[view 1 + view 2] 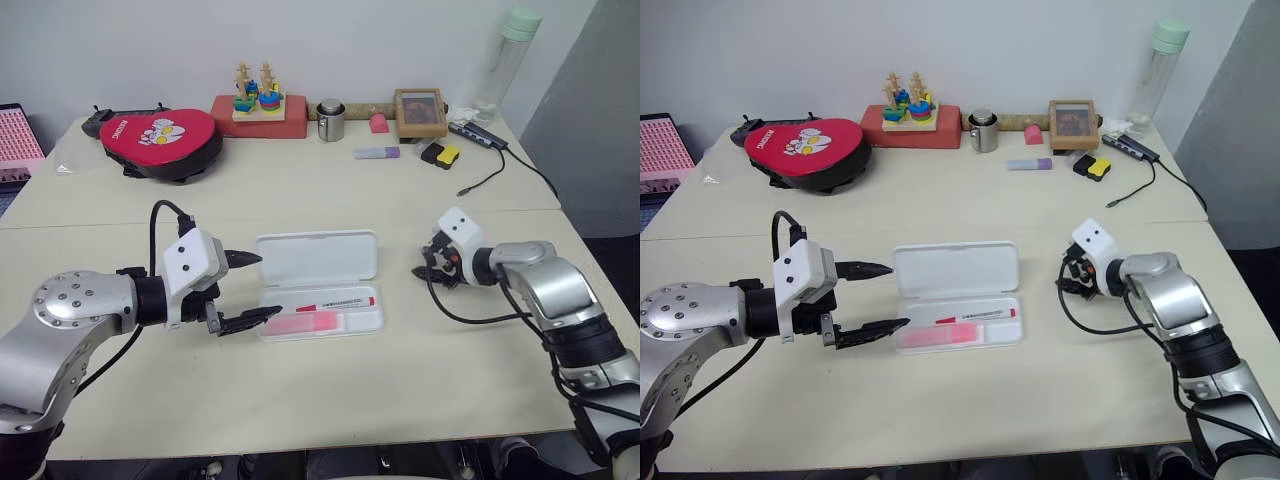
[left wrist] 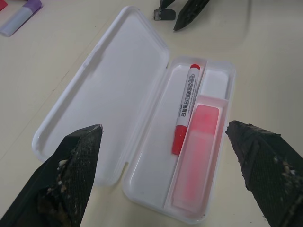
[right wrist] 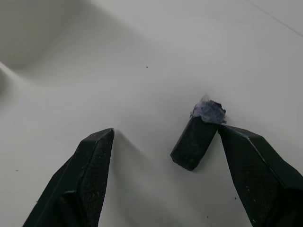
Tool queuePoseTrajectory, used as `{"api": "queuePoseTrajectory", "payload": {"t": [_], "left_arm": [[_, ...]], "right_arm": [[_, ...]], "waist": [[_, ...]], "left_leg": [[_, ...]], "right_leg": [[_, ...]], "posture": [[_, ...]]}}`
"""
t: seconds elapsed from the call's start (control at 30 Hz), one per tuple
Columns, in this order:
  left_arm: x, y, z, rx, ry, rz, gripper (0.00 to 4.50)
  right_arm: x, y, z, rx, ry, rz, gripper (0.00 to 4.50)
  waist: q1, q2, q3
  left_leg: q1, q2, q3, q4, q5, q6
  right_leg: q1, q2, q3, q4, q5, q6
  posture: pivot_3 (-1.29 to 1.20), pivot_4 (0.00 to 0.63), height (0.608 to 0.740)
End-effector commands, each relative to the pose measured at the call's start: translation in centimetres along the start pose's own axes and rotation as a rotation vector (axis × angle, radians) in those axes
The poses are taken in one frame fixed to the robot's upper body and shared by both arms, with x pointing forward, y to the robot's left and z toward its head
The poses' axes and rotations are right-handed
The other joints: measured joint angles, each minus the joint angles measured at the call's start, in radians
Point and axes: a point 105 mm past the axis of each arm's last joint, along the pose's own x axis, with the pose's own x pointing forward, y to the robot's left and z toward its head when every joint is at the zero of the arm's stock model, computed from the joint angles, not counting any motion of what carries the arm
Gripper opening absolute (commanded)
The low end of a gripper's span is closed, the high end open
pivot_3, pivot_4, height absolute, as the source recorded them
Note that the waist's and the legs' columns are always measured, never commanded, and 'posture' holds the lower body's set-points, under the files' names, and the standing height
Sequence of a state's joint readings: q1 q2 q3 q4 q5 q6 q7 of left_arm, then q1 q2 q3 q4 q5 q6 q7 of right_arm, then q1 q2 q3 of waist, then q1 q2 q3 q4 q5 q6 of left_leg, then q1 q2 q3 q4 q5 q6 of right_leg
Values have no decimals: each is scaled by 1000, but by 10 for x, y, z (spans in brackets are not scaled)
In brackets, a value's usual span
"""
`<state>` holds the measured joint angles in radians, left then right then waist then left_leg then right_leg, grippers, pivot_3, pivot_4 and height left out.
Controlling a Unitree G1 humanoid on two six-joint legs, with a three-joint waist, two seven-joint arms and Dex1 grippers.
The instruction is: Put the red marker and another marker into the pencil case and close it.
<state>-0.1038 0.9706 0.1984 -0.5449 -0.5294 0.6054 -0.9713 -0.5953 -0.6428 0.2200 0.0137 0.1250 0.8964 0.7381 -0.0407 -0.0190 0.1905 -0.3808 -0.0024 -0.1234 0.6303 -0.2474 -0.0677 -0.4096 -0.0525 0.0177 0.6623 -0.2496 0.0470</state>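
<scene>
A ragged grey tuft is stuck to one end of the small dark piece, so I expect the tuft to come along when I raise the piece.
The white pencil case lies open at the table's middle, its lid flat toward the back. In its tray lie the red marker and, beside it on the near side, the pink highlighter. My left gripper stands open at the case's left end, one finger by the lid and one by the tray, holding nothing. My right gripper is open a short way right of the case, low over the table. A small dark cap-like piece lies on the table between its fingers, close to one of them.
Along the back stand a red paw-print pad, a red box with a stacking toy, a metal cup, a purple highlighter, a picture frame, a tall bottle and a cable.
</scene>
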Motion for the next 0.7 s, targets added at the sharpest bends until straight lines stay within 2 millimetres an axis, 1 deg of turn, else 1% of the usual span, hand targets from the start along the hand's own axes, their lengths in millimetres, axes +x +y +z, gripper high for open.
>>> {"api": "queuePoseTrajectory", "payload": {"t": [0.03, 0.07, 0.17, 0.53, 0.6, 0.7], "left_arm": [[1, 0, 2, 18, -10, 2, 4492], [1, 0, 2, 18, -10, 3, 4492], [2, 1, 2, 19, -10, 4, 4500], [3, 2, 2, 25, -10, 8, 4500], [3, 2, 2, 25, -9, 10, 4500], [3, 2, 1, 24, -8, 10, 4500]], "right_arm": [[-5, -7, -6, 7, 19, -31, 3683], [-5, -8, -6, 7, 20, -33, 3683], [-4, -11, -8, 3, 22, -51, 3203], [0, -12, -1, 21, -13, -62, 492], [0, -13, -1, 17, -12, -62, 256], [-2, -12, 0, 1, -13, -51, 250]], "waist": [[0, 0, 0], [0, 0, 0], [0, 0, 0], [0, 0, 0], [0, 0, 0], [0, 0, 0]], "left_leg": [[0, 0, 0, 0, 0, 0], [0, 0, 0, 0, 0, 0], [0, 0, 0, 0, 0, 0], [1, 0, 0, 1, 0, 0], [1, 0, 0, 1, 0, 0], [1, 0, 0, 1, 0, 0]], "right_leg": [[0, 0, 0, 0, 0, 0], [0, 0, 0, 0, 0, 0], [0, 0, 0, 0, -1, 2], [2, 0, 0, 0, -2, 3], [2, 0, 0, 0, -2, 3], [2, 0, 0, 0, -2, 3]], "posture": [[0, 150, 740], [0, 150, 740], [0, 150, 740], [0, 150, 740], [0, 150, 740], [0, 150, 740]]}}
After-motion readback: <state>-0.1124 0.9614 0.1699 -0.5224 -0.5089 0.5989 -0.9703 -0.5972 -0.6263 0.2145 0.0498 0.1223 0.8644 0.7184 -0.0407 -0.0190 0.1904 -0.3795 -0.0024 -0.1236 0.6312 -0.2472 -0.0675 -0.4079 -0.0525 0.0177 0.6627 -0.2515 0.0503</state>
